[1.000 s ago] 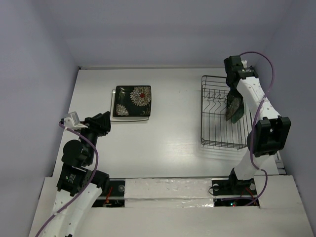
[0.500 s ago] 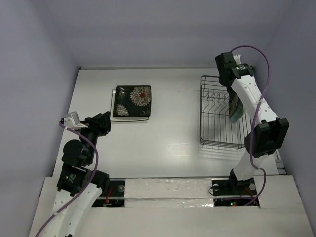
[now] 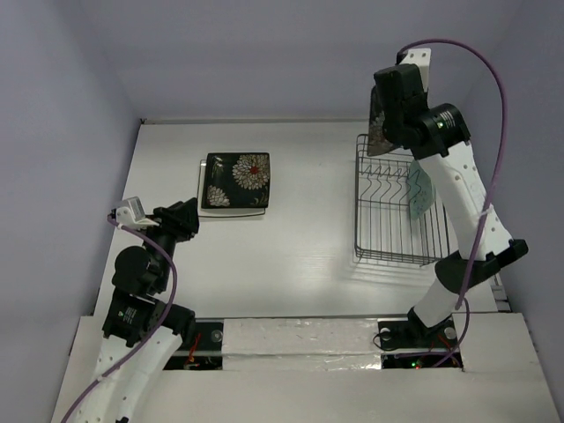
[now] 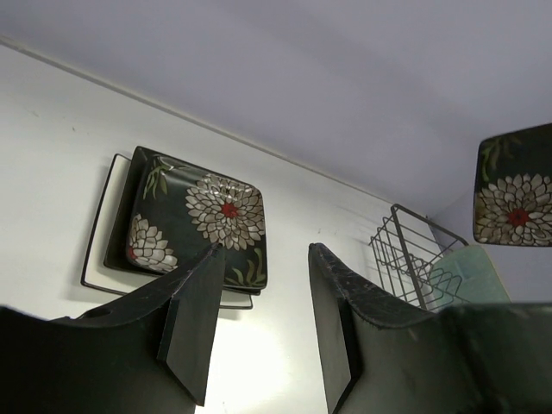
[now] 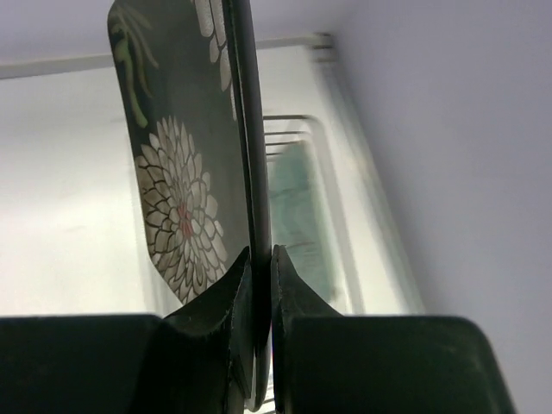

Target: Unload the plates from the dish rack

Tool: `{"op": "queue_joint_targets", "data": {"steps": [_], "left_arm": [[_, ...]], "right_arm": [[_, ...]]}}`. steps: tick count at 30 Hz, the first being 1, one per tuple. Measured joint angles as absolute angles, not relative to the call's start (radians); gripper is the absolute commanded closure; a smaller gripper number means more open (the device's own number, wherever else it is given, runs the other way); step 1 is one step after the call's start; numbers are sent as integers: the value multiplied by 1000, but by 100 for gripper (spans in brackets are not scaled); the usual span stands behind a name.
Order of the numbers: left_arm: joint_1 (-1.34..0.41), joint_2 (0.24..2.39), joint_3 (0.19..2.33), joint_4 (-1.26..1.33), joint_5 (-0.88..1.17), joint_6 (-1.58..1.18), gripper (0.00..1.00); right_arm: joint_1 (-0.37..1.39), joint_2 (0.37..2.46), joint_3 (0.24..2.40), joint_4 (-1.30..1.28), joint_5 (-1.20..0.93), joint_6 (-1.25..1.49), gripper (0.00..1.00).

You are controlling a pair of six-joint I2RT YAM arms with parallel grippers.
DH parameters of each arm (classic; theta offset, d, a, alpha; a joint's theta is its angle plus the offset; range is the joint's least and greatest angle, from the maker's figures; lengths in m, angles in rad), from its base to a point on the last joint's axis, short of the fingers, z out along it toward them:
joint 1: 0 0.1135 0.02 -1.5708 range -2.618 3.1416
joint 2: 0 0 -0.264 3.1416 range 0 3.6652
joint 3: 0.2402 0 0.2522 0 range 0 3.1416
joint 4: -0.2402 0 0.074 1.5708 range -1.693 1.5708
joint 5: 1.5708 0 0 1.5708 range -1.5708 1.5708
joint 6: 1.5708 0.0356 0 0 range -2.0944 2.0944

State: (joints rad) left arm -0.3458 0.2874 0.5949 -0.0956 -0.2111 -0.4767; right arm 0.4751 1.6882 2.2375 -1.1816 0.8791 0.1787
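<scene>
The held black plate [image 3: 376, 129] is hanging free of the dish rack, so my right gripper should go on moving the plate toward the open stack [image 3: 236, 181] until the plate sits on top.
My right gripper [image 3: 389, 134] is shut on the edge of a black square plate with white-red flowers [image 3: 376, 123] and holds it upright, high above the far left corner of the wire dish rack [image 3: 363, 216]. In the right wrist view the fingers [image 5: 259, 254] pinch that plate [image 5: 177, 190]. A mint-green plate [image 3: 421, 189] stands in the rack. Another black flowered plate [image 3: 236, 180] lies on a white square plate [image 3: 201, 198] at the left. My left gripper [image 3: 183, 222] is open and empty, near that stack [image 4: 194, 216]. No teal-centred plate shows.
The rack stands near the table's right edge, close to the right wall. Walls enclose the back and both sides. The left wrist view shows the rack [image 4: 414, 259], the mint plate [image 4: 470, 272] and the held plate [image 4: 516, 198] in the air.
My right gripper has lifted the flowered plate up out of the rack and swung it toward the back left. The mint plate stays in the rack. The left arm has not moved.
</scene>
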Motion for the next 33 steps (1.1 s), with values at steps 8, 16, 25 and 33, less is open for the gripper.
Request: {"op": "queue_joint_targets", "data": {"steps": [8, 16, 25, 33], "left_arm": [[-346, 310, 595, -95, -211, -477, 59], [-346, 331, 595, -95, -211, -477, 59], [-346, 339, 595, -95, -211, -477, 60], [-346, 339, 595, -95, -211, -477, 60]], "right_arm": [[594, 1544, 1860, -795, 517, 425, 100], [684, 1806, 1696, -310, 252, 788, 100], [772, 2099, 1696, -92, 166, 1023, 100], [787, 2133, 1648, -55, 149, 1069, 100]]}}
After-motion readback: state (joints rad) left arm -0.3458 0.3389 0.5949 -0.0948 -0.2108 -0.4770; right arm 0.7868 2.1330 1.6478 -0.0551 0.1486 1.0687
